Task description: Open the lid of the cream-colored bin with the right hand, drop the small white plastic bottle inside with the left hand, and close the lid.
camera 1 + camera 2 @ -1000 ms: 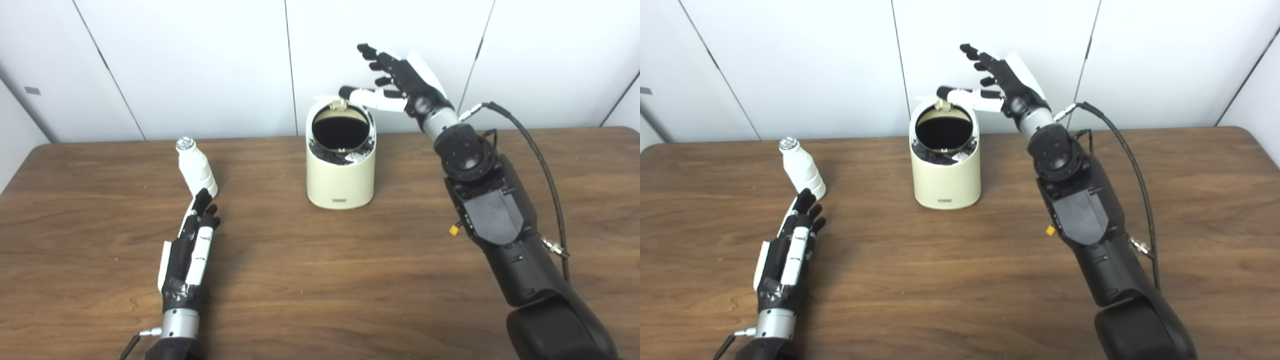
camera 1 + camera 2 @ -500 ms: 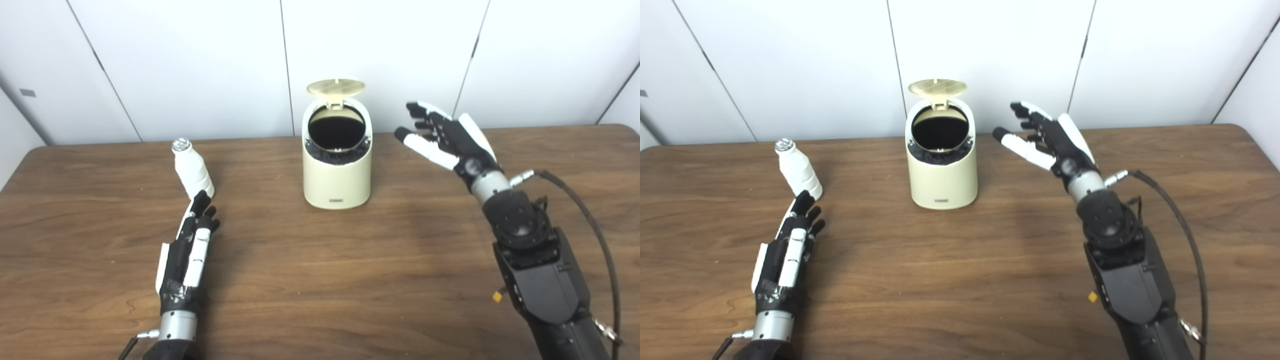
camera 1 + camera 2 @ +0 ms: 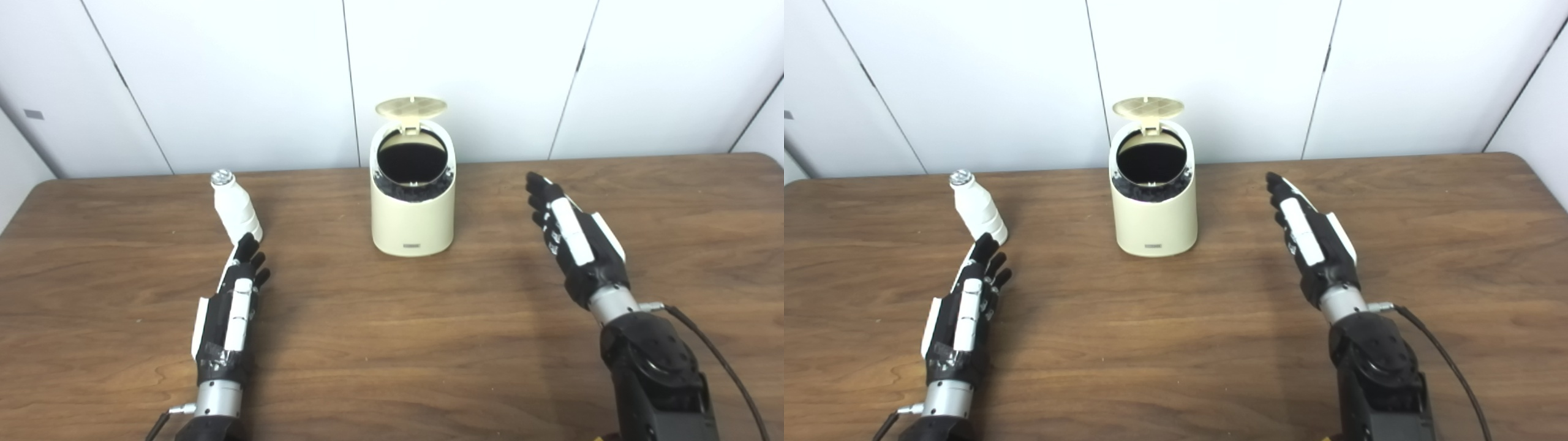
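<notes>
The small white plastic bottle (image 3: 236, 208) is narrower than the bin's dark opening (image 3: 412, 162), so I expect the bottle to fall through and lean inside when I drop it.
The cream-colored bin (image 3: 413, 214) stands at the back middle of the table, its round lid (image 3: 410, 107) tipped up on its hinge so the dark inside shows. A small white plastic bottle (image 3: 235, 206) with a silver cap stands upright to the left. My left hand (image 3: 234, 300) is held open above the table, its fingertips just in front of the bottle's base. To the right of the bin, apart from it, my right hand (image 3: 574, 239) is low over the table, open, fingers stretched forward and holding nothing.
The brown wooden table (image 3: 392, 343) runs wide to both sides. White wall panels (image 3: 245, 73) rise right behind the bin. A black cable (image 3: 716, 361) trails from my right wrist.
My right hand has left the lid and drawn back and down to the table right of the bin. The lid now stands open by itself. My left hand and the bottle have stayed put.
</notes>
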Motion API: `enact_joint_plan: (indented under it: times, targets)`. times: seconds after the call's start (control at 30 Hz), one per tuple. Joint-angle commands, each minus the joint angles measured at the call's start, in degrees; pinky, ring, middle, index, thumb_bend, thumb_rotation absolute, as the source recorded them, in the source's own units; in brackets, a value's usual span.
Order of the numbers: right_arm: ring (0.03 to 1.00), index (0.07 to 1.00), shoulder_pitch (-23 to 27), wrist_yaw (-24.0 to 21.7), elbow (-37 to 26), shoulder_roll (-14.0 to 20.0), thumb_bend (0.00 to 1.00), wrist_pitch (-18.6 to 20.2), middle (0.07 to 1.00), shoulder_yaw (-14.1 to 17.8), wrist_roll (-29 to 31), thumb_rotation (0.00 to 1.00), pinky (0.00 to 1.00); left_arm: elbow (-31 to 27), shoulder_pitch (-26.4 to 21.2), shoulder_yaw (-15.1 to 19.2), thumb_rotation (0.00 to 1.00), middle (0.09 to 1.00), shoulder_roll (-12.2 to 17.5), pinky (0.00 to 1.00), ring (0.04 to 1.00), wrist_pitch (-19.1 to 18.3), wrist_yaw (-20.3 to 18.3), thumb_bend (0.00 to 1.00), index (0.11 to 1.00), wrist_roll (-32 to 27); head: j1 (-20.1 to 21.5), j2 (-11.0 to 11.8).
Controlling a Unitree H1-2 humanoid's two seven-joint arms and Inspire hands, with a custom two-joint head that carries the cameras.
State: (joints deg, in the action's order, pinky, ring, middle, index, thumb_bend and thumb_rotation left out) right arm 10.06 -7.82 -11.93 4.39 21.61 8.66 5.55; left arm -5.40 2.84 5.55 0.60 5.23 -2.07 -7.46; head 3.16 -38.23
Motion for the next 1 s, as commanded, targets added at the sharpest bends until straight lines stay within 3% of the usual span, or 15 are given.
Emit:
enact_joint_plan:
  times: [0.0,0.17,0.5,0.87,0.9,0.97]
  targets:
    - [0.998,0.947,0.3,-0.6,-1.1,-0.1,0.67,-4.3,0.979,0.5,2.9,0.97,1.0,0.6,0.9,0.0,0.83,0.974,0.7,0.94,0.965,0.8,-0.2,0.52,0.979,0.2,0.1,-0.1]
    - [1.0,0.981,-3.5,-0.9,-0.3,-1.2,0.66,-7.1,1.0,1.1,7.4,1.0,1.0,0.0,1.1,-0.2,0.82,0.974,1.2,0.94,0.965,0.5,-0.3,0.54,0.977,0.6,0.2,-0.4]
    - [1.0,0.991,-7.5,-0.7,1.5,-0.9,0.66,-13.6,1.0,-0.7,6.1,1.0,1.0,-0.9,1.2,0.0,0.85,0.976,1.9,0.96,0.97,-0.5,-0.2,0.51,0.982,0.5,-0.1,-0.7]
    - [1.0,0.981,-7.9,0.7,7.5,-0.4,0.65,-24.0,1.0,-2.3,2.0,1.0,1.0,-0.8,1.2,0.6,0.85,0.97,2.4,0.95,0.968,-0.3,-0.5,0.5,0.981,-0.4,-4.5,-0.4]
    - [1.0,0.981,-7.9,0.8,8.1,-0.3,0.66,-24.7,1.0,-2.3,1.9,1.0,1.0,-0.7,1.3,0.5,0.84,0.97,2.3,0.95,0.968,-0.2,-0.4,0.5,0.98,-0.2,-7.4,0.0]
    - [1.0,0.98,-7.9,0.9,9.2,0.0,0.68,-26.1,1.0,-2.3,1.5,0.99,1.0,-0.6,1.4,0.5,0.83,0.969,2.1,0.95,0.967,-0.1,-0.2,0.51,0.974,0.0,-8.5,0.2]
